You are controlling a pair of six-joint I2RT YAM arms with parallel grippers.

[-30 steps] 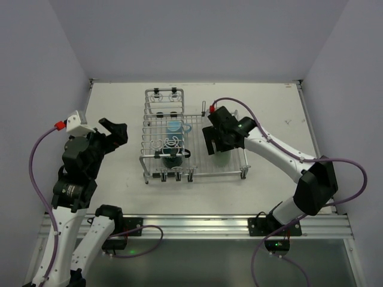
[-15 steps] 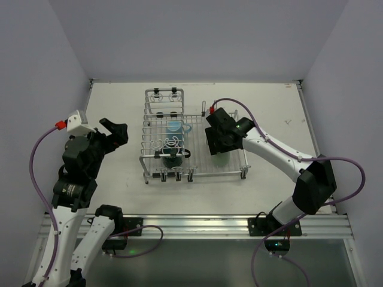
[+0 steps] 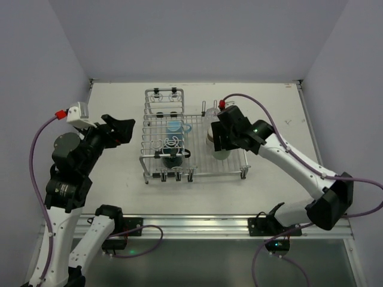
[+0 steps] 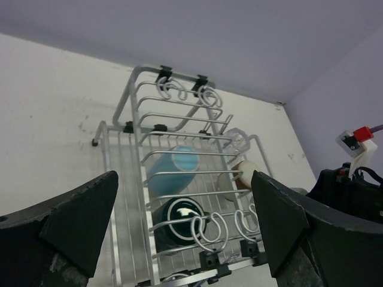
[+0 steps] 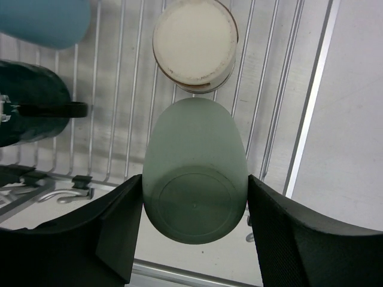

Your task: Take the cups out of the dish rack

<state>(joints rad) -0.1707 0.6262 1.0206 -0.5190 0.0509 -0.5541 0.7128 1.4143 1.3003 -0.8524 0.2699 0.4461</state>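
My right gripper is holding the pale green cup by its upturned base (image 5: 194, 204). Next, my left gripper grabs the cup's open rim (image 5: 195, 104) and stands the cup upright.
The silver dish rack (image 3: 194, 174) stands mid-table. My right gripper (image 3: 220, 143) is shut on the pale green cup (image 3: 222, 153) and holds it just above the rack's flat grid, near its front right corner. In the right wrist view the green cup (image 5: 195, 173) sits base-up between my fingers (image 5: 114, 233). The brown cream-lined cup (image 5: 194, 45) stands behind it. The light-blue mug (image 3: 174, 127) and dark teal cup (image 3: 172, 160) lie under the raised section. The clear glass (image 3: 210, 112) stands at the rack's back. My left gripper (image 3: 119, 128) is open and empty, left of the rack.
The left wrist view looks along the rack (image 4: 133, 89) with the blue mug (image 4: 173, 170), teal cup (image 4: 179, 218) and cream-lined cup (image 4: 248, 173) inside. Bare white table (image 3: 275, 113) lies right of the rack. Walls close in on three sides.
My right gripper has shifted slightly right and back over the rack with the green cup in it. My left arm has lifted and leaned a little toward the rack.
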